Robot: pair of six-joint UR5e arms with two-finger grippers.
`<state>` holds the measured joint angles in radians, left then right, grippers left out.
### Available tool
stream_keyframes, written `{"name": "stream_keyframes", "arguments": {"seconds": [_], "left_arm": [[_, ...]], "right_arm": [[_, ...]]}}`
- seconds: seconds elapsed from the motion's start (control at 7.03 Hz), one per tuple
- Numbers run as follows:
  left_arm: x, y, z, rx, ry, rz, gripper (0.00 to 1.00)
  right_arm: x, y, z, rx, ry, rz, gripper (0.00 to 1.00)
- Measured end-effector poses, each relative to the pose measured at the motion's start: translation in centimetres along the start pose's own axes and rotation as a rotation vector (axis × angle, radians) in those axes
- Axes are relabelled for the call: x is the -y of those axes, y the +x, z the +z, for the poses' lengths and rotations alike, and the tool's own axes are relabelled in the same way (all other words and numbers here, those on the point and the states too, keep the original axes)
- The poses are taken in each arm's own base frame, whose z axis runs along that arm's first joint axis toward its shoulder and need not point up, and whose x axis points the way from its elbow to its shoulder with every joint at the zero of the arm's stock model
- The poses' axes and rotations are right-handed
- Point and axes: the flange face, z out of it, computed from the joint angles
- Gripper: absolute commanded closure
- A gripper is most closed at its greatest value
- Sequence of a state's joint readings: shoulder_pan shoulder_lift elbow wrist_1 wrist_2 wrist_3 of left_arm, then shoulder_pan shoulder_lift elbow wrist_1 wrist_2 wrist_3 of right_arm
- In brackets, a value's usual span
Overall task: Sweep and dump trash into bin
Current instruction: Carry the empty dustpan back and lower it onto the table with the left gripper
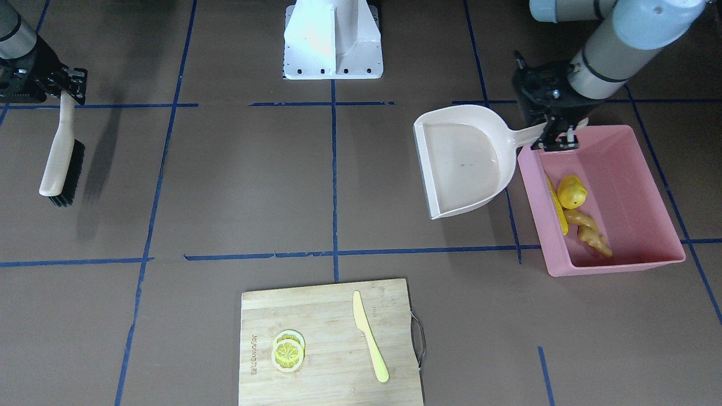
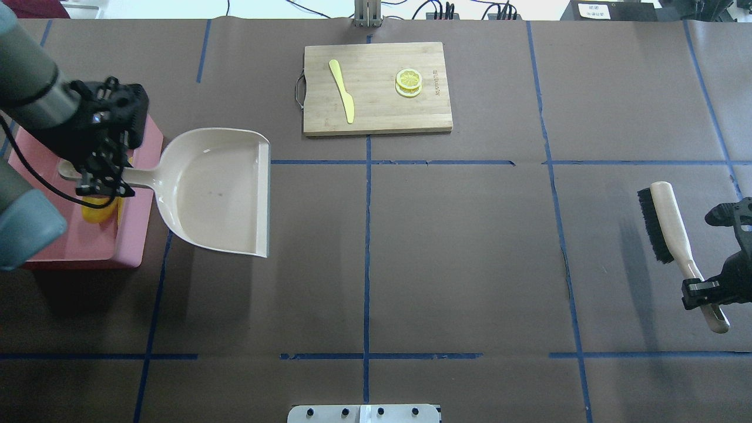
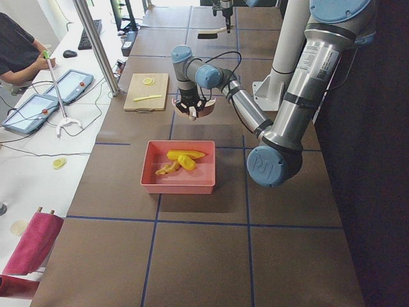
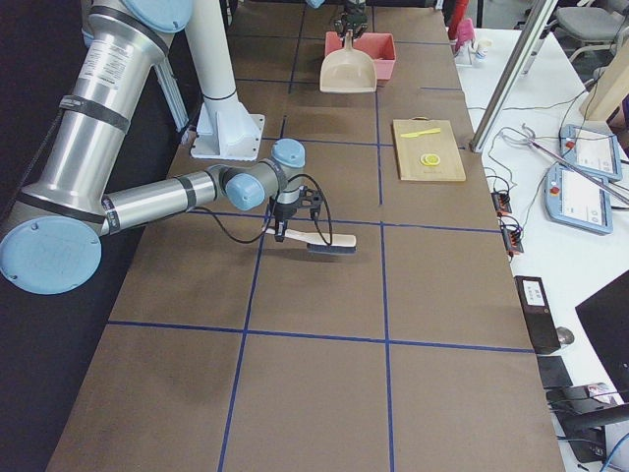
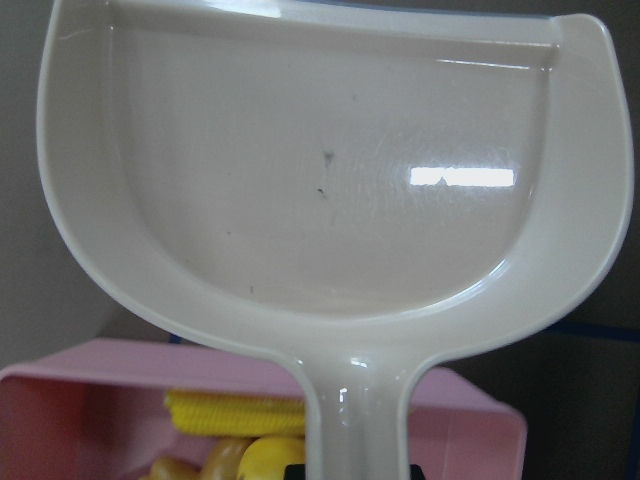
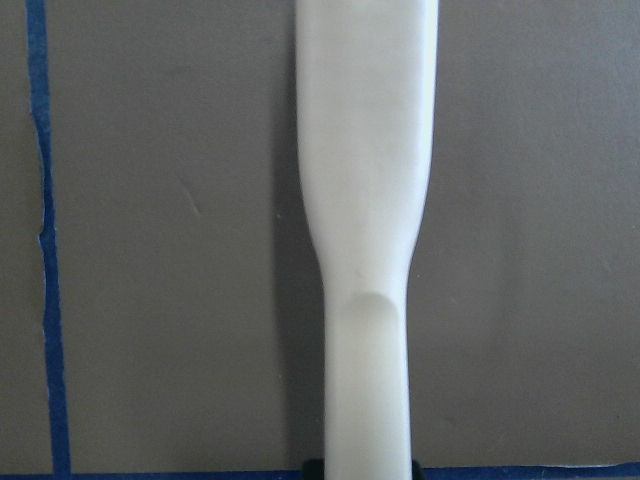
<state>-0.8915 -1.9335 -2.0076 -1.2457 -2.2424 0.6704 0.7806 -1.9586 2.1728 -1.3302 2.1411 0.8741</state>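
Observation:
I see the beige dustpan empty and facing the open brown table, so my left gripper should keep bringing it there until it lies flat, then let go.
The pink bin holds the corn cob, the yellow potato-like lump and the ginger root. My left gripper is shut on the handle of the empty beige dustpan, held over the bin's edge with the pan beside the bin. In the left wrist view the dustpan is empty, with the bin and corn cob below. My right gripper is shut on the brush handle, held above the table far from the bin.
A wooden cutting board carries lemon slices and a pale yellow knife at the table's operator side. The robot base stands at the middle. Blue tape lines cross the brown table.

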Motion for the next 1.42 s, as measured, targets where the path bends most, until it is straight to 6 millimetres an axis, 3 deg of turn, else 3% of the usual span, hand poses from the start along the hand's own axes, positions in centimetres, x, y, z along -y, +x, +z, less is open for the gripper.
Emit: {"name": "stream_keyframes", "arguments": {"seconds": [0.14, 0.57, 1.14, 1.28, 1.42], "left_arm": [[2.3, 0.8, 2.0, -0.022, -0.001, 0.022, 1.0], [6.1, 1.3, 7.1, -0.01, 0.058, 0.055, 1.0], [7.7, 3.1, 10.5, -0.01, 0.033, 0.045, 0.99], [8.4, 3.8, 11.2, -0.022, 0.031, 0.039, 0.95], [8.8, 4.3, 11.6, -0.03, 0.032, 0.037, 0.83]], "right_arm": [[-0.1, 0.8, 0.2, -0.002, -0.002, -0.001, 0.98], [-0.2, 2.5, 1.0, -0.023, -0.016, -0.016, 0.97], [0.2, 2.9, 1.8, -0.033, -0.023, -0.051, 0.97], [0.2, 3.1, 2.0, -0.035, -0.025, -0.057, 0.97], [0.3, 3.1, 2.1, -0.036, -0.027, -0.059, 0.97]]}}
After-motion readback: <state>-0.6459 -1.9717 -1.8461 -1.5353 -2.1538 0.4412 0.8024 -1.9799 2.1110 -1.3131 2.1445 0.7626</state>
